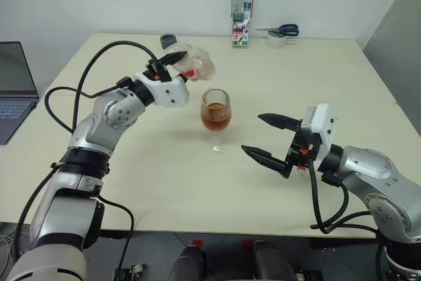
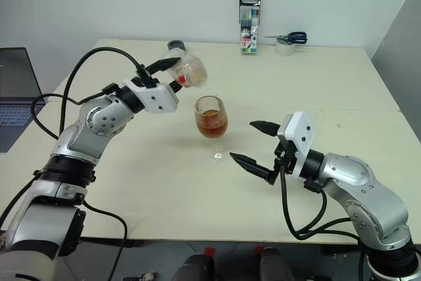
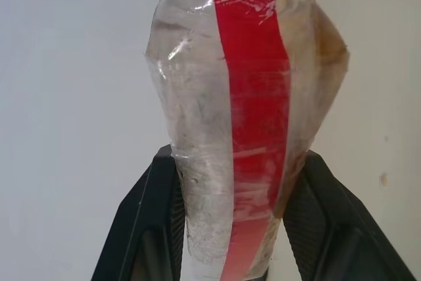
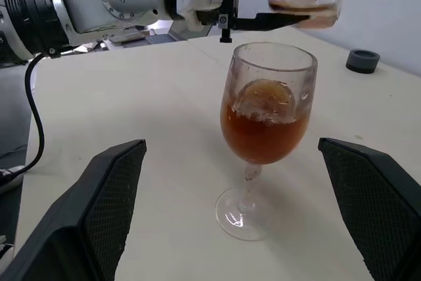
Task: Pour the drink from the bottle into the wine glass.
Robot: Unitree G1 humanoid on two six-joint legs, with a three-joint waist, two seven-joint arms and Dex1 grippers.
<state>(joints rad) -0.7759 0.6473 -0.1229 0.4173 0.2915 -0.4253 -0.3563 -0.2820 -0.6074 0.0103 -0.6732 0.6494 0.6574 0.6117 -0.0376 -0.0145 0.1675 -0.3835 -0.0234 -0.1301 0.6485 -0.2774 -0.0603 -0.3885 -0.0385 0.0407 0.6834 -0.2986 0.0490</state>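
I continue to turn the bottle (image 1: 197, 64) upright and lower it with my left gripper until the bottle's base meets the table (image 1: 152, 139), because the bottle hangs clear of the filled wine glass.
My left gripper (image 1: 172, 64) is shut on the bottle (image 1: 196, 65), a clear plastic bottle with a red strip (image 3: 253, 97), squeezed between the black fingers (image 3: 141, 228). The bottle hangs tilted almost on its side, above and to the left of the wine glass (image 1: 216, 113), with only a trace of amber drink left inside. The glass stands upright mid-table, its bowl about half full of the reddish-brown drink (image 4: 263, 133). To the right of the glass, my right gripper (image 1: 266, 137) is open and level, pointing at the glass with nothing between its fingers (image 4: 99, 208).
A marker pack (image 1: 242, 8) stands at the table's far edge, with scissors on a tape roll (image 1: 281, 33) beside it. A small dark cap (image 1: 169, 40) lies behind the bottle. A laptop (image 1: 14, 90) sits at the far left.
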